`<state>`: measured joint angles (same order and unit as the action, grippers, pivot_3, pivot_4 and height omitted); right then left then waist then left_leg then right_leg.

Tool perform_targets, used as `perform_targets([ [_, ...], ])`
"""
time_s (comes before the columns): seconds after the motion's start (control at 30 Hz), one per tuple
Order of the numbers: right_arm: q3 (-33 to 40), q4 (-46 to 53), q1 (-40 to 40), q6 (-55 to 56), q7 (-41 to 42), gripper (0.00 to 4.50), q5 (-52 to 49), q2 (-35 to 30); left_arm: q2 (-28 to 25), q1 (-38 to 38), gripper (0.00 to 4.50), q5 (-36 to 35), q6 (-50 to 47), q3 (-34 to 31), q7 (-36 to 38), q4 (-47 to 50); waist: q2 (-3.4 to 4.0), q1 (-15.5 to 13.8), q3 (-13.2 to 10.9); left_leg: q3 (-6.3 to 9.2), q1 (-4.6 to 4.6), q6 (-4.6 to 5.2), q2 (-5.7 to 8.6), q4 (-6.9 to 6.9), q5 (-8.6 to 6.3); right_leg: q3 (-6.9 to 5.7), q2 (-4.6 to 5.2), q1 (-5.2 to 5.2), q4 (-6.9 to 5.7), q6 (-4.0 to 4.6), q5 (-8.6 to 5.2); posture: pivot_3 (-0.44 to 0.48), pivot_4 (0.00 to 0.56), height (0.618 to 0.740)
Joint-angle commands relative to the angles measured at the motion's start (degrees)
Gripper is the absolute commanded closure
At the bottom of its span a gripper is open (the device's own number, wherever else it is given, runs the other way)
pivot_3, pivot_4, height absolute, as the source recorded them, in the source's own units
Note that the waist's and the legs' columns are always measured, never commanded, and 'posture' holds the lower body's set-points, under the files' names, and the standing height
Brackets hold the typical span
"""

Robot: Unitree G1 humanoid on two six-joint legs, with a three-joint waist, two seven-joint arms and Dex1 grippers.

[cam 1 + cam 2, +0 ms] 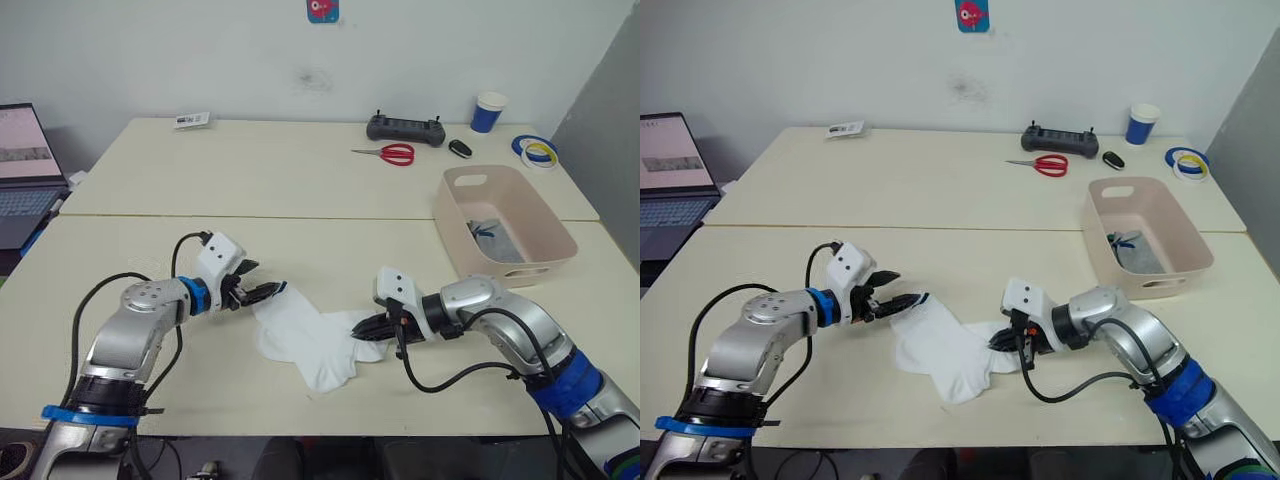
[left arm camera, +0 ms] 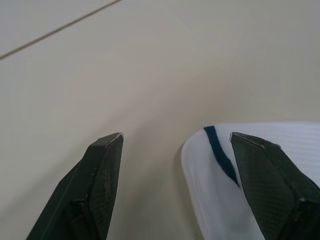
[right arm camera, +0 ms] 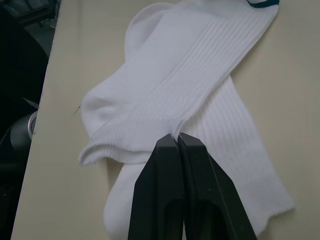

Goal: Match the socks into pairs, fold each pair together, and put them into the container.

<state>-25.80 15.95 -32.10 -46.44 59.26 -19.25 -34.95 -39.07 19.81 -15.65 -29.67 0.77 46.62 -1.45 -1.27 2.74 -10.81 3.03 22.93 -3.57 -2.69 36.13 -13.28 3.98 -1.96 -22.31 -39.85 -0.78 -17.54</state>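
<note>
I expect the white socks to slide into line, one on top of the other, when I pull the dark-blue-trimmed edge (image 1: 281,288), because the socks lie crossed (image 1: 315,338) and overlap loosely.
Two white socks (image 1: 310,345) lie overlapped and crumpled on the near table, between my two grippers. My left gripper (image 1: 268,292) is open at their left end, its fingers on either side of a dark-blue-trimmed edge (image 2: 220,155) without closing on it. From the right, my right gripper (image 1: 362,328) is shut, pinching a fold of white sock (image 3: 190,75) at its fingertips. The pale pink container (image 1: 560,235) stands at the right of the table, with a grey sock (image 1: 492,238) lying inside it.
On the far table are red scissors (image 1: 392,154), a black controller (image 1: 405,128), a black fob (image 1: 460,148), a blue paper cup (image 1: 489,111), tape rolls (image 1: 537,150) and a paper label (image 1: 192,120). A laptop (image 1: 25,170) sits far left.
</note>
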Motion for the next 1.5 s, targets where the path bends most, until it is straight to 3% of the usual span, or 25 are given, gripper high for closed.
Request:
perform_targets([
  [0.03, 1.44, 1.75, -0.28, 0.42, 0.18, 4.50, -0.19, -0.69, -1.49, -0.12, 1.55, 0.35, -0.33, -0.46, 1.19, 0.60, 0.00, 0.06, 0.00, 0.01, -0.01, 0.00, -0.01, -0.02, 0.00, 0.00, 0.00, -0.01, -0.01, 0.00, 0.00, 0.000, 0.150, 0.740],
  [0.33, -0.28, -1.14, 1.58, 3.82, -0.16, 4.50, 3.66, -1.58, -2.09, -1.45, 4.47, -1.11, -2.92, -1.71, 2.91, 1.88, 0.00, 0.14, 0.00, 0.01, -0.01, 0.00, 0.04, -0.01, 0.00, -0.01, 0.01, 0.01, -0.02, 0.00, 0.00, 0.000, 0.150, 0.740],
  [0.4, -0.21, -1.45, 1.75, 4.44, -0.33, 4.50, 4.16, -1.35, -1.92, -1.58, 4.47, -1.25, -3.25, -1.96, 2.71, 2.05, 0.00, 0.15, 0.00, 0.00, -0.01, 0.00, 0.03, 0.00, 0.00, -0.01, 0.01, 0.01, -0.02, -0.01, 0.00, 0.000, 0.150, 0.740],
  [0.5, 0.41, -1.33, 2.00, 5.15, -0.01, 3.82, 3.93, -1.08, -1.60, -1.73, 4.50, -1.21, -3.59, -2.20, 2.11, 2.07, 0.00, 0.16, 0.00, 0.01, -0.02, 0.00, 0.02, 0.00, 0.00, -0.02, 0.00, 0.01, -0.04, -0.01, 0.00, 0.000, 0.150, 0.740],
  [0.77, 2.73, 1.93, 1.18, 2.55, 0.35, 1.05, 1.05, -0.68, -1.84, -2.18, 4.50, -1.36, -3.58, -2.14, 2.19, 2.67, 0.00, 0.13, 0.00, 0.02, -0.02, 0.00, 0.01, 0.00, 0.00, -0.01, 0.00, 0.01, -0.03, 0.00, 0.00, 0.000, 0.150, 0.740],
  [1.0, -0.19, -1.30, 2.09, 3.27, -2.14, 1.05, 4.30, 1.74, -1.67, -1.98, 4.50, -1.30, -3.58, -1.72, 2.24, 3.08, 0.00, 0.16, 0.00, 0.03, -0.02, 0.00, 0.02, 0.00, 0.00, -0.02, 0.00, 0.01, -0.05, -0.01, 0.00, 0.000, 0.150, 0.740],
  [1.1, -0.51, -2.01, 2.16, 3.52, -2.10, 1.65, 4.87, 1.81, -1.90, -2.12, 4.50, -1.26, -3.54, -1.90, 2.32, 3.06, 0.00, 0.14, 0.00, 0.00, -0.01, 0.00, 0.03, 0.00, 0.00, 0.00, 0.01, 0.01, -0.04, -0.01, 0.00, 0.000, 0.150, 0.740],
  [1.3, -0.69, -1.02, 2.75, 4.19, -0.76, 3.76, 4.73, 1.25, -2.16, -2.74, 4.50, -1.27, -3.76, -2.23, 2.14, 3.60, 0.00, 0.15, 0.00, 0.04, -0.02, 0.00, 0.00, 0.00, 0.00, -0.01, 0.01, 0.01, -0.04, -0.01, 0.00, 0.000, 0.150, 0.740],
  [1.5, -0.76, -0.10, 2.87, 4.37, 0.36, 3.76, 4.35, 1.07, -2.14, -3.09, 4.50, -1.19, -3.72, -2.35, 2.06, 3.78, 0.00, 0.15, 0.00, 0.03, -0.02, 0.00, 0.01, 0.00, 0.00, -0.01, 0.01, 0.01, -0.04, -0.01, 0.00, 0.000, 0.150, 0.740],
])
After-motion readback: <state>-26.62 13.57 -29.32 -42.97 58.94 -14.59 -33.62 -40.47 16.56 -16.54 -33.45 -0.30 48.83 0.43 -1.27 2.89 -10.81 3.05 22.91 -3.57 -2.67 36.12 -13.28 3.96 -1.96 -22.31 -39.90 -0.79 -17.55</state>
